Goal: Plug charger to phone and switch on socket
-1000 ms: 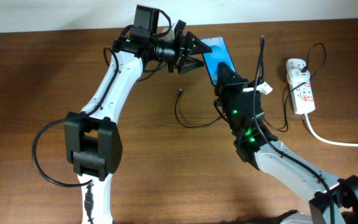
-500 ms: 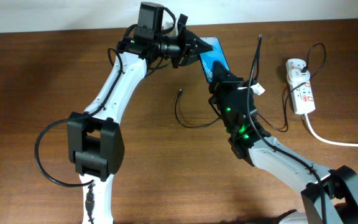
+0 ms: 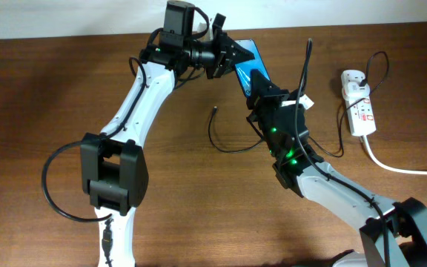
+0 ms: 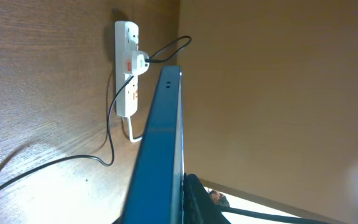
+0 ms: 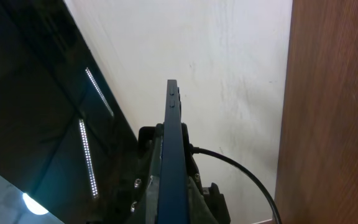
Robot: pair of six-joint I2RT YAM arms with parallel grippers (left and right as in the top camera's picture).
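Note:
My right gripper is covering the phone's lower end (image 3: pixel 247 90). It should open and grab the charger cable's free plug tip (image 3: pixel 214 110) while my left gripper holds the phone.
The phone (image 3: pixel 247 62), with a blue screen, is held tilted up off the table at the back centre. My left gripper (image 3: pixel 227 58) is shut on its upper end. My right gripper (image 3: pixel 262 86) is shut on its lower end. The left wrist view shows the phone (image 4: pixel 161 137) edge-on with a dark finger (image 4: pixel 197 199) against it. The right wrist view also shows the phone (image 5: pixel 169 155) edge-on. The charger cable (image 3: pixel 232 144) loops on the table, and its plug tip (image 3: pixel 215 109) lies free left of my right arm. The socket (image 3: pixel 359 104) lies at the right and shows in the left wrist view (image 4: pixel 127 74).
A thick white cord (image 3: pixel 402 169) runs from the socket to the right edge. A white plug (image 3: pixel 353 77) sits in the socket's far end, with thin black cable (image 3: pixel 308 70) rising past my right arm. The wall edge runs along the table's back.
My right gripper has moved slightly to the left with the phone, and my left gripper has moved slightly to the right and closed on it. The phone now stands more on edge. The cable tip has not moved.

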